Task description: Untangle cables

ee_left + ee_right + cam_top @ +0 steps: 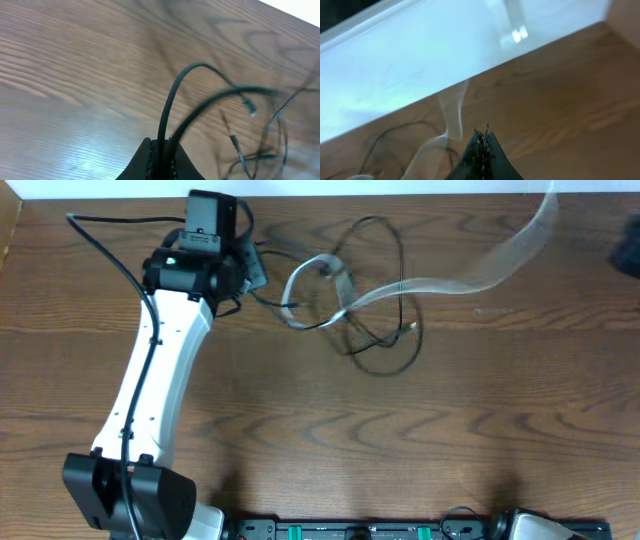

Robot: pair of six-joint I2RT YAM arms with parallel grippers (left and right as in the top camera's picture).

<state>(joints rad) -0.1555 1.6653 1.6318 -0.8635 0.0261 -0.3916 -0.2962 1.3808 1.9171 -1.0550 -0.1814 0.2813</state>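
Observation:
My left gripper should keep the black cable back while my right gripper takes a new hold closer to the white cable's loop [289, 288], because that loop is caught in the black cable.
The thin black cable [385, 365] lies in loose loops at the back middle of the table. The white cable [440, 280] is a blurred band, looped through the black one at the left and rising to the top right. My left gripper [255, 268] is at the left end of the tangle, shut on two strands of the black cable [172, 95], which arch up from the jaws [162, 150]. My right gripper [628, 245] is a dark blur at the right edge. Its jaws [482, 137] are shut and empty, with the blurred white cable [451, 112] flying loose beyond them.
The wooden table [330, 440] ends at a white wall [420, 60] along the back edge. The left arm [150, 390] slants across the left side, with its own thick black wire. A small plug end [408, 330] hangs in the tangle.

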